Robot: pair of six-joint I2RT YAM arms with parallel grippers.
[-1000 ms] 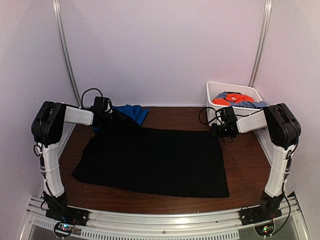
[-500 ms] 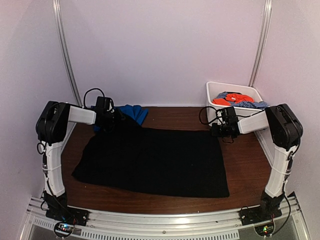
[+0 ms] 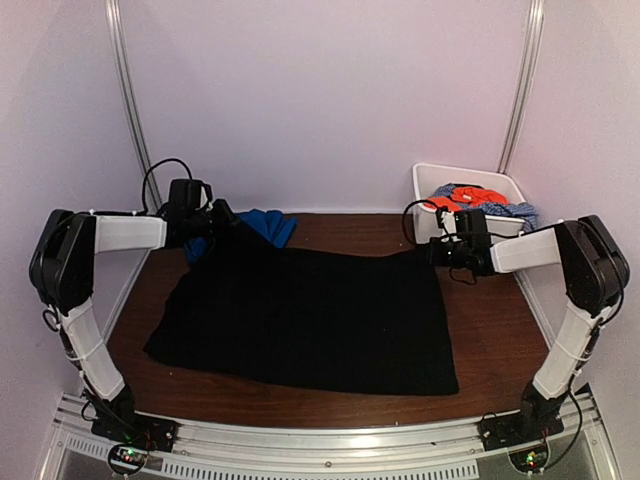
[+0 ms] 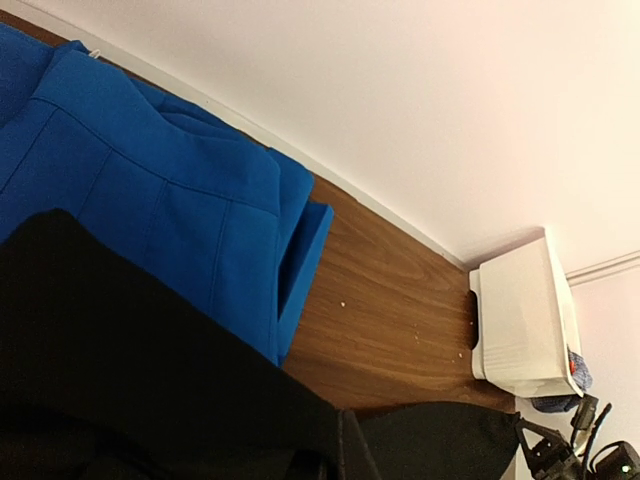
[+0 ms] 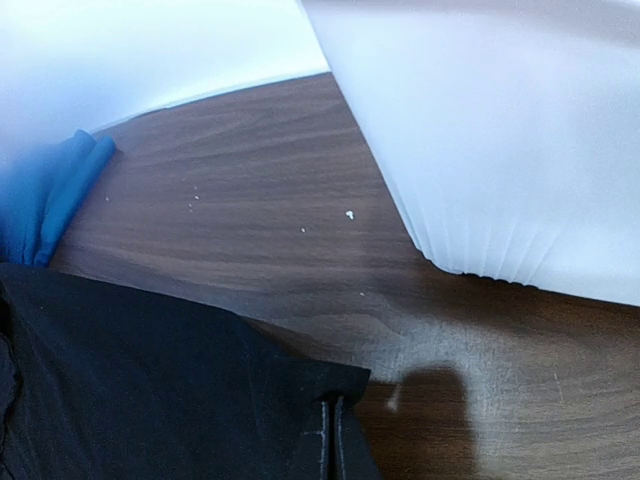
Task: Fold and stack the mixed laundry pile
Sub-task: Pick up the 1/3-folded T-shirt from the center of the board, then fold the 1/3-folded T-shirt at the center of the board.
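The black garment's far edge (image 3: 350, 255) spans from gripper to gripper, so my left gripper should keep drawing it nearer until it clears the blue garment (image 3: 276, 227), then release.
The large black garment (image 3: 300, 320) lies spread flat on the wooden table (image 3: 490, 320). My left gripper (image 3: 225, 225) is shut on its far left corner. My right gripper (image 3: 432, 250) is shut on its far right corner. In the left wrist view the black cloth (image 4: 120, 370) runs into my shut gripper (image 4: 345, 452). In the right wrist view the black corner (image 5: 300, 385) is pinched in my shut gripper (image 5: 333, 438). The royal-blue garment (image 3: 265, 225) lies folded at the back left, partly under the black edge. The orange-red garment (image 3: 462, 195) and the speckled one (image 3: 505, 208) sit in the tub.
The white plastic tub (image 3: 460, 168) stands at the back right, close behind my right gripper; it also shows in the right wrist view (image 5: 500, 130). White walls enclose the table on three sides. Bare wood shows between the blue garment and the tub.
Both arms have swung outward, the left elbow to the left and the right elbow to the right. Both grippers shifted slightly back, still holding the black garment's far corners.
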